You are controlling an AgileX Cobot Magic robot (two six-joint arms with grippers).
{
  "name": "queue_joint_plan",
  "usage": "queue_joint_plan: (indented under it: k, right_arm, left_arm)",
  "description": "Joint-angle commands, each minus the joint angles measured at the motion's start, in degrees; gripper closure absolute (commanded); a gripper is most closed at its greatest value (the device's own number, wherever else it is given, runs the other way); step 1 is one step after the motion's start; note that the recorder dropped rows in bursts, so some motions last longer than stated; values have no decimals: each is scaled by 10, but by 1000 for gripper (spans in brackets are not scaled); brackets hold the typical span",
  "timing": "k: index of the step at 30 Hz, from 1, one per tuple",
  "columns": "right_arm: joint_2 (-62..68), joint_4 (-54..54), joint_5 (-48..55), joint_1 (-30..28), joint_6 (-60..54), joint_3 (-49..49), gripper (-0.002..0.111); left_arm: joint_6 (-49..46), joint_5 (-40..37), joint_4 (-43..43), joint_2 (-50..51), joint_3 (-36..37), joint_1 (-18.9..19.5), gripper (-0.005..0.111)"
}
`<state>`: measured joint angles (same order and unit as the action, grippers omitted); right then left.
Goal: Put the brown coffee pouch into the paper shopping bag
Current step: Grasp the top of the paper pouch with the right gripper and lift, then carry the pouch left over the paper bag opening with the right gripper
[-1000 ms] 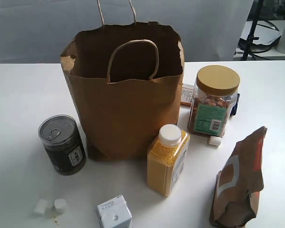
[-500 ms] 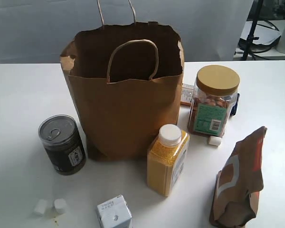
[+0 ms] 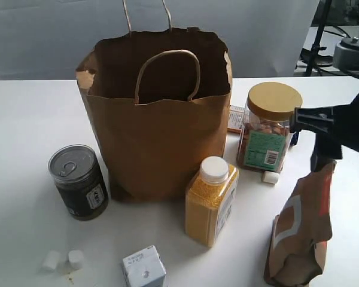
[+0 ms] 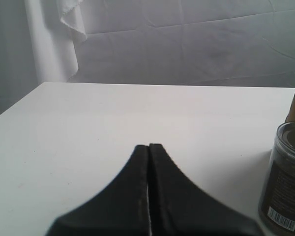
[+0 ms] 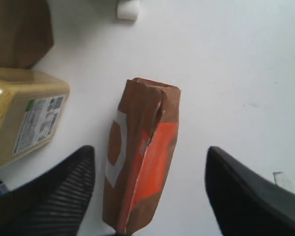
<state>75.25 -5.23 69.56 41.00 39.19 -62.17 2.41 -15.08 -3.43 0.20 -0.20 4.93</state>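
Note:
My right gripper still needs to grasp and lift the brown coffee pouch before it can put it into the paper shopping bag [image 3: 158, 137]. The bag stands unheld on its flat base [image 3: 152, 194], so it will slide outward and stay upright when I do that.
The brown coffee pouch [image 3: 302, 233] stands upright at the front right of the table, with a white curved mark and an orange-red edge. My right gripper [image 3: 323, 156] hangs open just above its folded top. In the right wrist view the pouch [image 5: 142, 157] lies between the spread fingers of that gripper [image 5: 150, 153], touching neither. The paper shopping bag [image 3: 155, 137] stands open at the table's middle, left of the pouch. My left gripper [image 4: 149, 146] is shut on nothing, low over bare table, and out of the exterior view.
A yellow bottle [image 3: 210, 203] stands between bag and pouch. A nut jar with a tan lid [image 3: 268, 128] is behind the pouch, with a white cube [image 3: 270, 177] at its foot. A dark can [image 3: 78, 182], a white carton [image 3: 143, 269] and two white cubes [image 3: 63, 260] sit front left.
My right arm has come into the exterior view from the right and now hangs over the pouch's top. Nothing on the table has moved.

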Motion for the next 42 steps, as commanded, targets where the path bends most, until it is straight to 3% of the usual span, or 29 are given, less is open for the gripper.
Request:
queue_joint_plan:
  k: [1,8,15,17,19,20,21,35,42]
  right_arm:
    - [18,0,-25,3,45,19,36]
    - [59,14,-89,5,49,73,37]
    - [128,16,-246,11,61,168,38]
    - [143,16,-250,11,61,175,57]
    - [144,15,-252,12,61,177,93]
    - [143,15,-252,12,61,177,105]
    - [139,15,-252,12,63,177,108]
    - [-165,-38,-219,12,42,145,108]
    - [-284,-113,-337,12,15,75,108]
  left_arm:
    - [2,2,-2,-2,2,2,107]
    - [2,2,-2,-2,2,2,107]
    - [2,2,-2,-2,2,2,107]
    - [2,2,-2,-2,2,2,107]
    - [2,2,-2,-2,2,2,107]
    - [2,2,-2,-2,2,2,107]
    - [2,2,-2,-2,2,2,107]
    - [2,2,-2,-2,2,2,107]
    - [2,2,-2,-2,2,2,107]
